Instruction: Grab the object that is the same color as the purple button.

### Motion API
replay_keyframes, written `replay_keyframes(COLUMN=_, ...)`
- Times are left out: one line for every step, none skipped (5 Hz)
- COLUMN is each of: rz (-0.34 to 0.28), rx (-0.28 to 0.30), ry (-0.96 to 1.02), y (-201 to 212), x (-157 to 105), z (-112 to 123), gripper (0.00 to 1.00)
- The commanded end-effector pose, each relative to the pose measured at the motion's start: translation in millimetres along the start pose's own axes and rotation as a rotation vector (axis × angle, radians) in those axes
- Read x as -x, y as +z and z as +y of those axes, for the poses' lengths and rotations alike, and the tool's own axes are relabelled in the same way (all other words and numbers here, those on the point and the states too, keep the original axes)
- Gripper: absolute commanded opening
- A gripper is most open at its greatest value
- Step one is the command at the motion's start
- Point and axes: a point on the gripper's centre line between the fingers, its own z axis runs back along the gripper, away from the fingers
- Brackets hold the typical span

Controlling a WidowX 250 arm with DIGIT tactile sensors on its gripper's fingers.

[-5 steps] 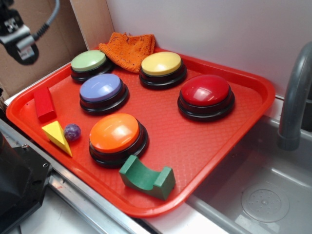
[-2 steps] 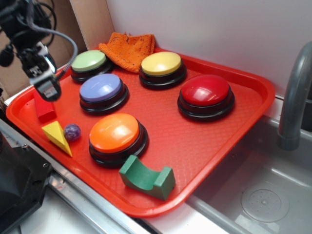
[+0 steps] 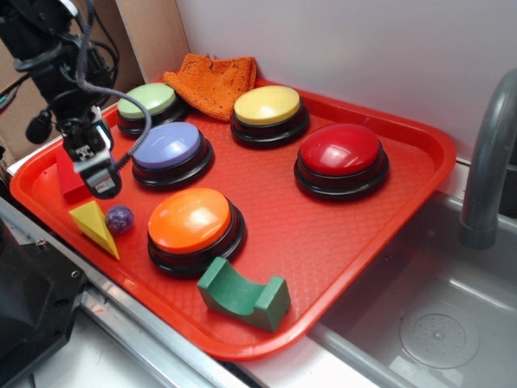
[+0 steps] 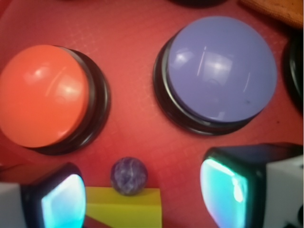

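Observation:
I expect the yellow wedge (image 3: pixel 94 228) to get pushed aside and stay behind when I grip and lift the purple ball (image 3: pixel 120 219), because the ball touches the wedge.
A small purple marbled ball (image 3: pixel 119 218) (image 4: pixel 128 176) lies on the red tray (image 3: pixel 339 234), touching the yellow wedge (image 3: pixel 95 227) (image 4: pixel 124 207) and left of the orange button (image 3: pixel 191 219). The purple button (image 3: pixel 168 145) (image 4: pixel 222 68) sits behind it. My gripper (image 3: pixel 98 179) (image 4: pixel 142 194) hovers open just above and behind the ball. In the wrist view the ball lies between my two fingers, nearer the left finger (image 4: pixel 61 199) than the right one (image 4: pixel 228 187), and nothing is held.
A red block (image 3: pixel 69 179) lies left of the gripper. The tray also holds green (image 3: pixel 147 101), yellow (image 3: pixel 267 106) and red (image 3: pixel 340 150) buttons, an orange cloth (image 3: pixel 213 79) and a green arch block (image 3: pixel 242 293). A sink and faucet (image 3: pixel 489 162) are at right.
The gripper has come down from the upper left corner and moved right, to just above the ball. The objects on the tray have not moved.

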Motion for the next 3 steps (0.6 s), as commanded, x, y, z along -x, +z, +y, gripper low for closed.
replay_keyframes(rz=0.024, rx=0.02, ry=0.021, y=-20.7, x=5.2, z=1.7, gripper=1.0)
replay_keyframes(rz=0.02, rx=0.024, ry=0.041, y=-27.1, x=6.4, z=3.5, gripper=1.0)
replay_keyframes(rz=0.042, rx=0.033, ry=0.054, y=-32.8, x=6.2, z=4.3, gripper=1.0)
